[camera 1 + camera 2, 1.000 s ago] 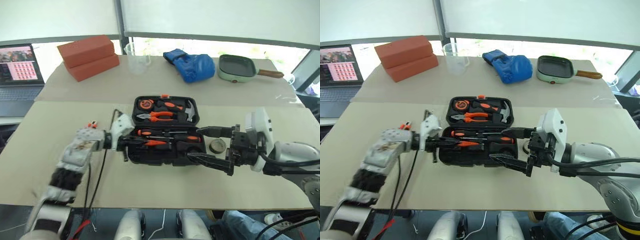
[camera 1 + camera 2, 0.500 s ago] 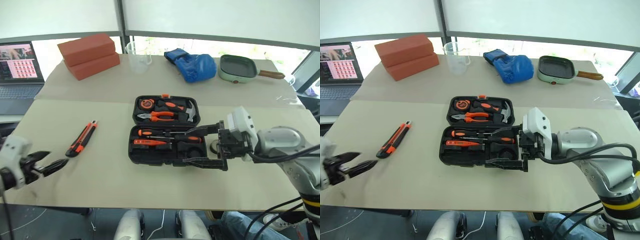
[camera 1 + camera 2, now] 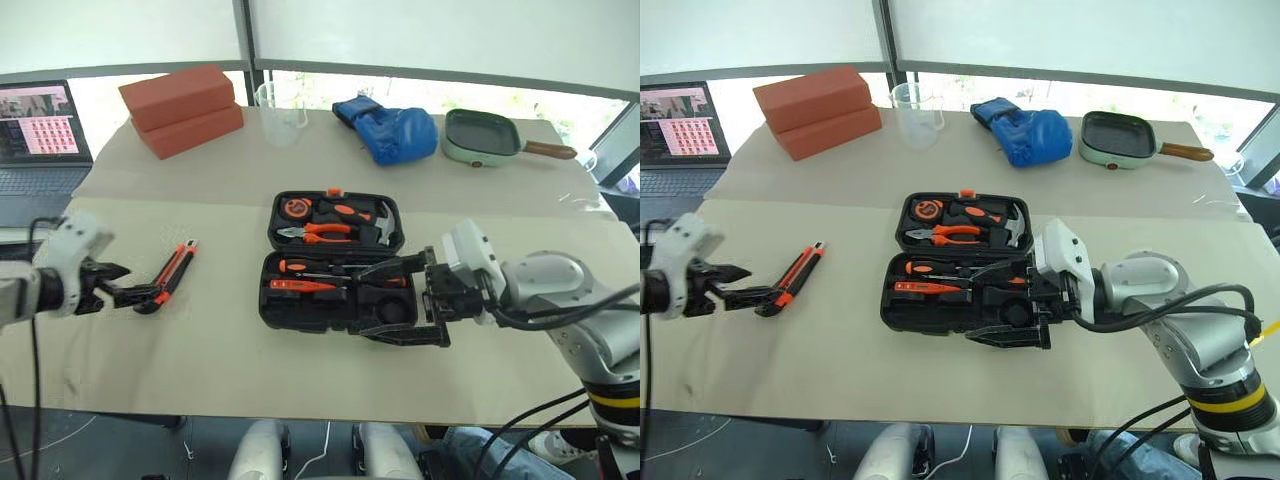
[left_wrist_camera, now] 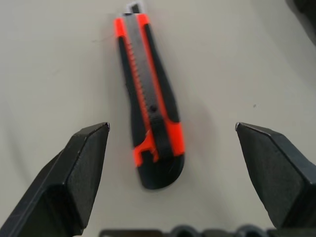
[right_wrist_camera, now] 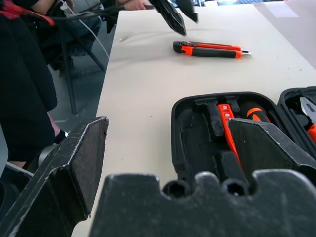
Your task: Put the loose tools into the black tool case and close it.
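The utility knife (image 3: 172, 276) will fit lengthwise when I lower it, because the black tool case has a long empty slot (image 3: 306, 311) next to the orange tester.
The black tool case (image 3: 285, 312) lies open in the middle of the table. Its near half holds two screwdrivers with orange-black handles (image 3: 340, 271) and a small orange tester (image 3: 298, 286). The orange-and-black utility knife (image 3: 172, 274) lies loose on the table left of the case. My left gripper (image 3: 128, 296) is open just short of the knife's near end, and the knife (image 4: 148, 89) lies between its spread fingers (image 4: 74, 173). My right gripper (image 3: 392, 300) is open at the case's right front corner, one finger over the case (image 5: 197, 133) and one in front of it.
The case's lid half holds pliers (image 3: 322, 232), a hammer and a tape measure. Along the far table stand red bricks (image 3: 180, 110), a clear beaker (image 3: 280, 112), a blue glove (image 3: 390, 130) and a green pan (image 3: 485, 135). A laptop (image 3: 40, 130) sits at the far left.
My left gripper has left the case, swung out to the left, opened, and come up to the utility knife. The right gripper has edged closer over the case's right front corner.
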Motion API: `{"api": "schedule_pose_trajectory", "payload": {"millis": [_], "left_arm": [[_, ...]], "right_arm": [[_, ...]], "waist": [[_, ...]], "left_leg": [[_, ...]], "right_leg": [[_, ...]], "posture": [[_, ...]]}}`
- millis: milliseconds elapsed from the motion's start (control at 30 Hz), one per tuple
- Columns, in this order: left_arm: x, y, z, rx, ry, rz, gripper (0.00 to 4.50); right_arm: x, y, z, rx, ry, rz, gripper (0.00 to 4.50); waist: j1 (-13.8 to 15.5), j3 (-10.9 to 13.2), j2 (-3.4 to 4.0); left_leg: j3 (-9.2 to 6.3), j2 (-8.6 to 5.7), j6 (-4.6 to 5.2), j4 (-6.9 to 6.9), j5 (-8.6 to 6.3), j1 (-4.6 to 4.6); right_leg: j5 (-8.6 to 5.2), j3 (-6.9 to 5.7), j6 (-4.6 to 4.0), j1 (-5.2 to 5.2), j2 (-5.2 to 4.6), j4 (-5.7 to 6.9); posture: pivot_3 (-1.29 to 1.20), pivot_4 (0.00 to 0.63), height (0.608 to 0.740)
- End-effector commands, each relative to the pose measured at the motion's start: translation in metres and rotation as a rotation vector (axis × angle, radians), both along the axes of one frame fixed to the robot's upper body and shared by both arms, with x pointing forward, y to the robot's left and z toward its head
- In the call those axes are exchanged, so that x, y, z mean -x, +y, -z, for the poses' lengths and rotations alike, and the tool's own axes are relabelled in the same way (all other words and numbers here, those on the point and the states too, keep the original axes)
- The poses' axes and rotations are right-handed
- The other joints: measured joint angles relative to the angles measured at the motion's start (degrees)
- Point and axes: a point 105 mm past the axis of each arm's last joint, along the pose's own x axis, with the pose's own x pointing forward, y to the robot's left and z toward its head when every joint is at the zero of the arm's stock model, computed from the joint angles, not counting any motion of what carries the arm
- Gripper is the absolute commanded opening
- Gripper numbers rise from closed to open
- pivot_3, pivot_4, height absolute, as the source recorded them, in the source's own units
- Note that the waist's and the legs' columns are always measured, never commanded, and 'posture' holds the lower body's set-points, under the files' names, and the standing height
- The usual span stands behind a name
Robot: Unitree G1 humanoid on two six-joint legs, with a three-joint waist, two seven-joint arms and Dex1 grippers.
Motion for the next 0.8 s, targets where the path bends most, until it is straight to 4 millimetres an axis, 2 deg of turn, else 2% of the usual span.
{"api": "schedule_pose_trajectory", "payload": {"millis": [33, 167, 333, 367, 433, 500, 567, 600, 667, 733, 800], "left_arm": [[-0.017, 0.015, 0.021, -0.118, 0.083, -0.05, 4.4], [-0.027, 0.022, 0.038, -0.153, 0.159, -0.085, 4.4], [-0.036, 0.017, 0.041, -0.117, 0.151, -0.062, 4.4], [-0.037, 0.017, 0.041, -0.113, 0.147, -0.062, 3.89], [-0.039, 0.017, 0.041, -0.106, 0.143, -0.057, 3.49], [-0.041, 0.015, 0.037, -0.085, 0.122, -0.048, 2.65], [-0.047, 0.012, 0.027, -0.075, 0.073, -0.023, 2.03], [-0.048, 0.011, 0.023, -0.074, 0.056, -0.012, 1.86], [-0.055, -0.007, 0.003, -0.044, -0.044, 0.098, 1.83], [-0.058, -0.041, -0.026, 0.011, -0.168, 0.275, 1.81], [-0.052, -0.078, -0.047, 0.018, -0.241, 0.469, 1.81]], "right_arm": [[0.008, 0.005, -0.006, -0.027, -0.05, 0.015, 4.5], [0.01, 0.004, -0.003, -0.023, -0.06, 0.046, 4.5], [0.011, 0.003, -0.002, -0.022, -0.065, 0.071, 4.5], [0.011, 0.003, -0.002, -0.022, -0.067, 0.075, 4.5], [0.01, 0.003, -0.003, -0.022, -0.07, 0.08, 4.5], [0.01, 0.002, -0.003, -0.021, -0.072, 0.084, 4.5], [0.009, 0.001, -0.004, -0.016, -0.077, 0.089, 4.5], [0.009, 0.001, -0.004, -0.015, -0.077, 0.09, 4.5], [0.009, -0.001, -0.004, -0.007, -0.077, 0.096, 4.5], [0.01, -0.006, -0.002, 0.005, -0.071, 0.111, 4.5], [0.011, -0.011, 0.0, 0.015, -0.058, 0.13, 4.5]], "waist": [[-0.1, 0.0, -0.01], [0.1, 0.0, -0.03], [0.4, 0.0, 0.05], [0.5, 0.0, 0.07], [0.6, 0.0, 0.08], [0.7, -0.1, 0.08], [0.8, 0.0, 0.07], [0.9, 0.0, 0.07], [1.0, 0.0, 0.05], [1.3, 0.0, -0.1], [1.6, 0.1, -0.3]], "left_leg": [[0.02, 0.0, 0.0, 0.0, 0.0, 0.0], [0.16, 0.03, -0.01, 0.07, 0.01, -0.03], [0.18, 0.04, -0.03, 0.08, 0.03, 0.06], [0.18, 0.04, -0.05, 0.09, 0.04, 0.06], [0.18, 0.04, -0.06, 0.12, 0.06, 0.07], [0.17, 0.04, -0.06, 0.14, 0.06, 0.07], [0.14, 0.03, -0.06, 0.14, 0.06, 0.07], [0.15, 0.03, -0.06, 0.15, 0.06, 0.06], [0.15, 0.02, -0.06, 0.16, 0.06, 0.03], [0.14, 0.04, -0.06, 0.23, 0.06, -0.05], [0.1, 0.06, -0.06, 0.35, 0.06, -0.25]], "right_leg": [[-0.01, 0.0, -0.01, 0.01, 0.06, 0.0], [-0.02, 0.0, 0.0, 0.07, 0.17, 0.01], [-0.03, 0.06, 0.0, 0.1, 0.17, 0.08], [-0.03, 0.06, 0.0, 0.1, 0.17, 0.1], [-0.04, 0.06, -0.01, 0.1, 0.17, 0.16], [-0.04, 0.07, 0.0, 0.11, 0.17, 0.16], [-0.04, 0.1, 0.01, 0.11, 0.15, 0.16], [-0.04, 0.1, 0.01, 0.1, 0.15, 0.16], [-0.04, 0.09, 0.01, 0.1, 0.15, 0.15], [-0.04, 0.05, 0.01, 0.08, 0.15, 0.15], [-0.03, -0.07, 0.02, 0.03, 0.14, 0.12]], "posture": [[0.0, 0.15, 0.738], [0.0, 0.15, 0.738], [0.0, 0.15, 0.738], [0.0, 0.15, 0.738], [0.0, 0.15, 0.738], [0.0, 0.15, 0.738], [0.0, 0.15, 0.738], [0.0, 0.15, 0.738], [0.0, 0.15, 0.738], [0.0, 0.15, 0.738], [0.0, 0.15, 0.738]]}}
